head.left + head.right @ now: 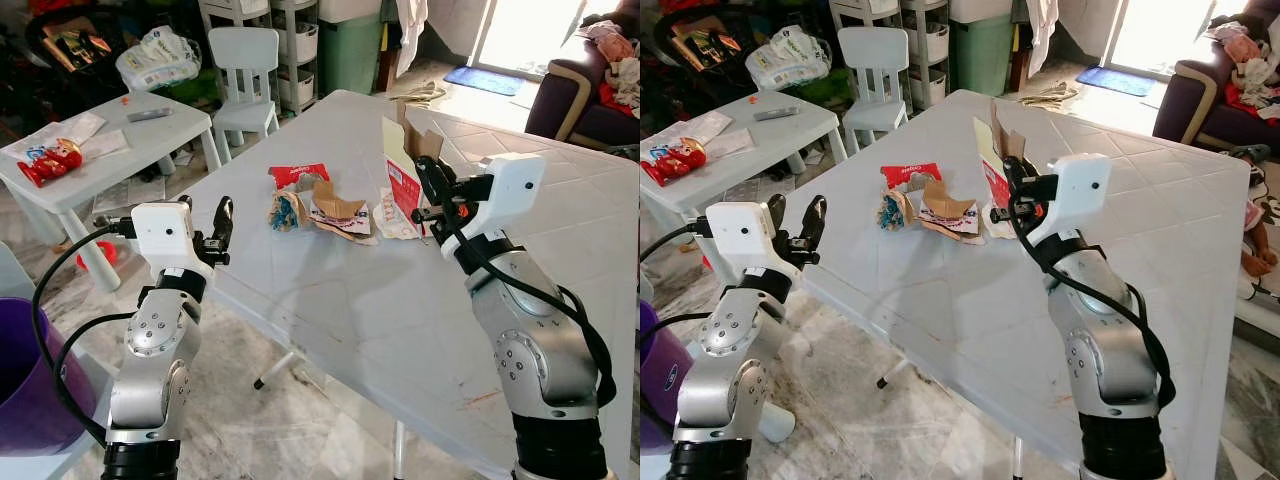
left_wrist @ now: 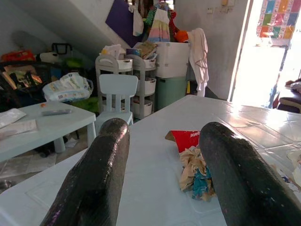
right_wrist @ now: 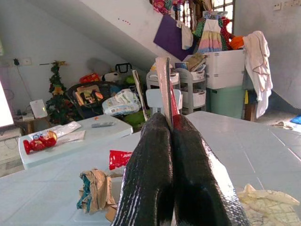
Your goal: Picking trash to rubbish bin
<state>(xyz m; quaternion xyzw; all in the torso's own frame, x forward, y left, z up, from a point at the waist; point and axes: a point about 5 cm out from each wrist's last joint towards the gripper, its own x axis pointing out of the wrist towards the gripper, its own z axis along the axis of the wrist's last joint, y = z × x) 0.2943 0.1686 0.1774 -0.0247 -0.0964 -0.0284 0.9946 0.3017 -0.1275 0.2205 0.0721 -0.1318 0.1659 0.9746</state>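
The wad (image 1: 286, 210) will stay bundled in its folds when the robot carries it, because the brown and blue layers (image 2: 197, 178) are crumpled into each other.
On the big white table (image 1: 330, 320) lies a heap of trash: a red wrapper (image 1: 297, 174), a crumpled brown and blue wad (image 1: 287, 210), a torn brown cardboard scrap (image 1: 338, 205) and crumpled white paper (image 1: 398, 226). My right gripper (image 1: 432, 188) is shut on a flat red and white carton piece (image 1: 398, 165), holding it upright just above the table to the right of the heap; the thin card stands between the fingers (image 3: 155, 155). My left gripper (image 1: 206, 222) is open at the table's left edge, pointing at the wad (image 2: 195, 172). A purple bin (image 1: 25, 370) sits on a small pale chair at lower left.
A small white table (image 1: 120, 140) with a red snack packet (image 1: 50, 160) and a remote stands at the left. Behind it are a white child's chair (image 1: 245, 60), shelves and a green container (image 1: 350, 50). A dark sofa (image 1: 570, 95) is at the far right.
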